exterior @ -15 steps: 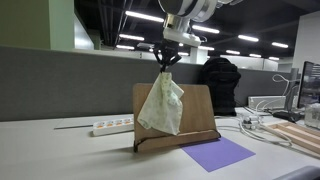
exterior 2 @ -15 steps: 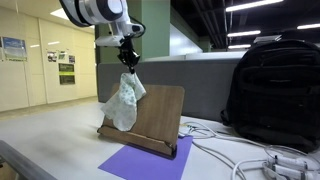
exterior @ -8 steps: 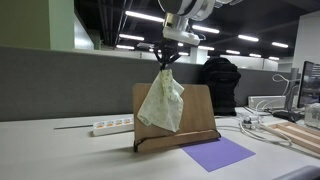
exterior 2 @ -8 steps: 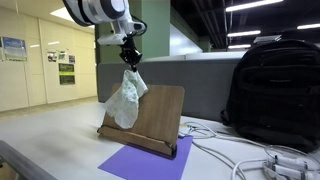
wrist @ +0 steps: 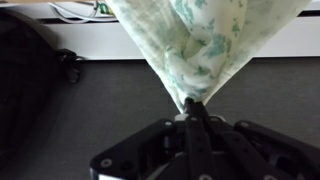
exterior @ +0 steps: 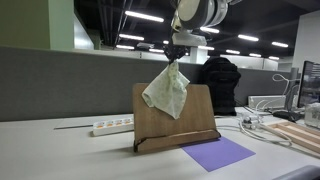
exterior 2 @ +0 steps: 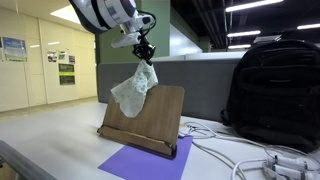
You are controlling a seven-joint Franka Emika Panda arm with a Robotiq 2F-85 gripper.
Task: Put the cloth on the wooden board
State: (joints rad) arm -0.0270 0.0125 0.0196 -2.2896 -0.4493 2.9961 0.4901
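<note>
The cloth hangs before the wooden board, its held corner [exterior: 173, 69] high above it. Next, I lower my gripper and drape the cloth over the board's top edge [exterior: 152, 85].
My gripper [exterior: 176, 55] is shut on the top corner of a pale green-and-white cloth [exterior: 167, 90], which hangs free in the air. In both exterior views the cloth [exterior 2: 134, 87] dangles in front of the upper part of the upright wooden board [exterior: 195, 115], which leans back on its stand on the table; the board also shows in an exterior view [exterior 2: 153, 118]. In the wrist view the cloth [wrist: 200, 35] fans out from my closed fingertips [wrist: 190, 103].
A purple mat [exterior: 218, 152] lies in front of the board. A white power strip [exterior: 112, 126] lies beside it. A black backpack [exterior 2: 272, 95] stands near, with white cables [exterior 2: 240, 155] across the table. A grey partition [exterior: 60, 85] runs behind.
My gripper has risen and shifted sideways along the board with the cloth, which now hangs higher, its lower end lifted off the board's base.
</note>
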